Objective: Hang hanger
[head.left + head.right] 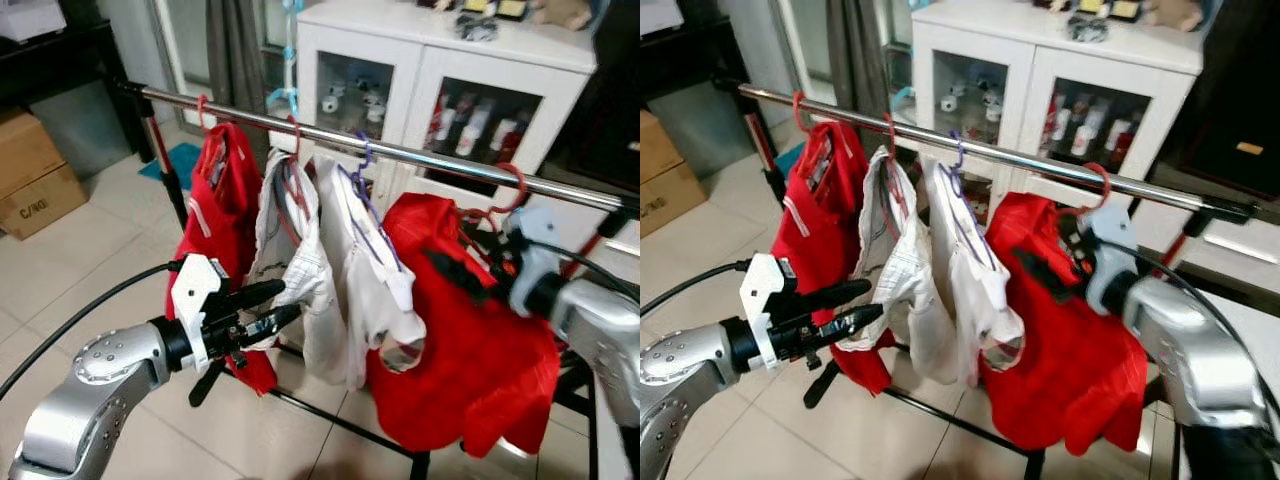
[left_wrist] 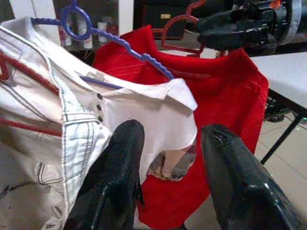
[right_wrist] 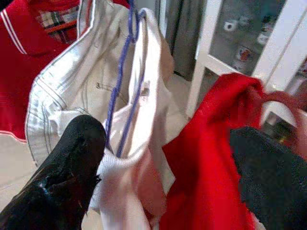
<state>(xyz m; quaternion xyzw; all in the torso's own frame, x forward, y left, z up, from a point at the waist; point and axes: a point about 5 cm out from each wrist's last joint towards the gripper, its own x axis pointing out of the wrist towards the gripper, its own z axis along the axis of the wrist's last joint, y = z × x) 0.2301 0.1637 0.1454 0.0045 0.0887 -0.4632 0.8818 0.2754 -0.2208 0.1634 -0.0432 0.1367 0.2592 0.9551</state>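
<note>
The red shirt (image 1: 465,335) will stay hanging when I next close my right gripper on its red hanger (image 1: 466,240), because the hanger's hook rests over the metal rail.
A steel rail (image 1: 430,157) carries several garments on hangers. The rightmost is a red shirt (image 1: 470,350) on a red hanger (image 1: 512,178), whose hook sits over the rail. My right gripper (image 1: 470,255) is at that shirt's collar, open, its fingers (image 3: 62,177) spread either side of the red cloth. To its left a white shirt (image 1: 360,260) hangs on a purple hanger (image 1: 365,160). My left gripper (image 1: 285,303) is open and empty, its tips in front of a white garment (image 1: 290,230).
A red shirt (image 1: 225,190) hangs at the rail's left end. Behind the rack stands a white glass-door cabinet (image 1: 440,60). Cardboard boxes (image 1: 30,170) sit at the far left on the tiled floor. The rack's low black bar (image 1: 330,420) crosses beneath the clothes.
</note>
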